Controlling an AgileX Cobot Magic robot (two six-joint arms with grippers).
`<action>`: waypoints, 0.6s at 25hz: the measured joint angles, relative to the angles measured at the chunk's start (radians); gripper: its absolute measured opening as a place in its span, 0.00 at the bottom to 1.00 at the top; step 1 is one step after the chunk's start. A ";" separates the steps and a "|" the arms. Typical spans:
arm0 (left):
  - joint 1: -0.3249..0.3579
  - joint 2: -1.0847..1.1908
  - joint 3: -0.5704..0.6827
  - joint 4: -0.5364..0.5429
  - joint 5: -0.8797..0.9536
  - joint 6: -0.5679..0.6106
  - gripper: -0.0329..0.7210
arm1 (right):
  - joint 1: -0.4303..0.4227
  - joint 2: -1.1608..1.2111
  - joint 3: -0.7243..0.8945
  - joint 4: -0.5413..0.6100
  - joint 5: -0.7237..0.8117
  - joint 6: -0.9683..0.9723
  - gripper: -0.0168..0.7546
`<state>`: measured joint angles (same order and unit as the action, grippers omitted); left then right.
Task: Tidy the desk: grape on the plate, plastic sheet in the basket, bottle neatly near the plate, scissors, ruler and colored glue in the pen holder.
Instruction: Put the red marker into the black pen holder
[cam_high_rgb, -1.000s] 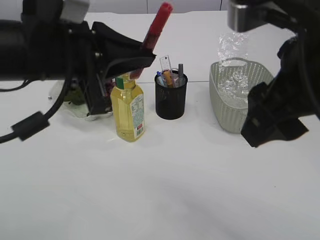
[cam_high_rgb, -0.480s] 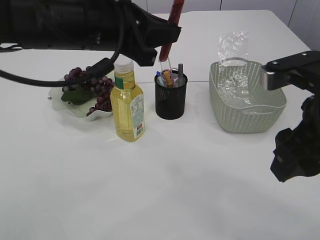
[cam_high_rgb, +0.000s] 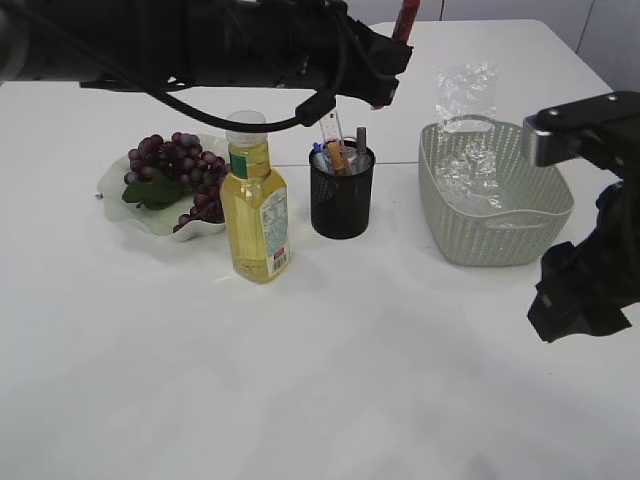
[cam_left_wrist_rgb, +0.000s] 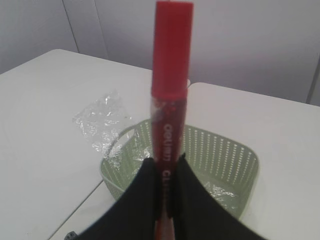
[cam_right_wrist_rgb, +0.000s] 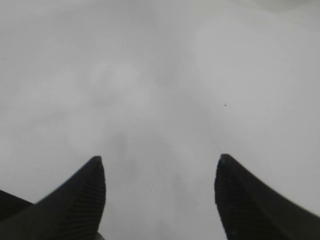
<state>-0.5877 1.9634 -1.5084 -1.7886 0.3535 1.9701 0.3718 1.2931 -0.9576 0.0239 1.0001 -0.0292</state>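
The red colored glue (cam_high_rgb: 406, 19) is hanging high on the basket's side of the pen holder. My left gripper should move back over the holder's opening (cam_high_rgb: 355, 160) and bring the glue down.
My left gripper (cam_left_wrist_rgb: 165, 162) is shut on a red colored glue pen (cam_left_wrist_rgb: 172, 100), held upright. In the exterior view that gripper (cam_high_rgb: 392, 48) hangs above and just right of the black mesh pen holder (cam_high_rgb: 342, 200), with the red glue (cam_high_rgb: 405, 16) sticking up. A clear ruler (cam_high_rgb: 331, 130) and several pens stand in the holder. The grape (cam_high_rgb: 178, 170) lies on the pale green plate (cam_high_rgb: 112, 195). The bottle (cam_high_rgb: 256, 215) stands upright beside the plate. The plastic sheet (cam_high_rgb: 466, 95) sits in the basket (cam_high_rgb: 495, 215). My right gripper (cam_right_wrist_rgb: 160, 170) is open over bare desk (cam_high_rgb: 300, 380).
The right arm (cam_high_rgb: 585, 285) hangs low at the right edge, in front of the basket. The left arm (cam_high_rgb: 180, 40) stretches across the back, above the plate and bottle. The basket (cam_left_wrist_rgb: 220, 150) lies right beyond the held pen in the left wrist view.
The left arm has carried the red glue pen rightward, from above the bottle to beyond the pen holder. The right arm dropped from the basket to the right edge, then held still.
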 joint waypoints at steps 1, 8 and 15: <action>0.000 0.025 -0.025 -0.002 -0.011 -0.008 0.09 | -0.009 0.000 0.015 0.000 -0.006 0.000 0.67; 0.000 0.134 -0.119 -0.007 -0.113 -0.021 0.09 | -0.025 0.000 0.062 0.000 -0.045 0.000 0.67; 0.000 0.204 -0.123 -0.011 -0.121 -0.024 0.09 | -0.025 0.000 0.062 0.000 -0.051 0.000 0.67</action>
<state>-0.5877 2.1675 -1.6311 -1.7996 0.2324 1.9463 0.3467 1.2931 -0.8957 0.0239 0.9487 -0.0292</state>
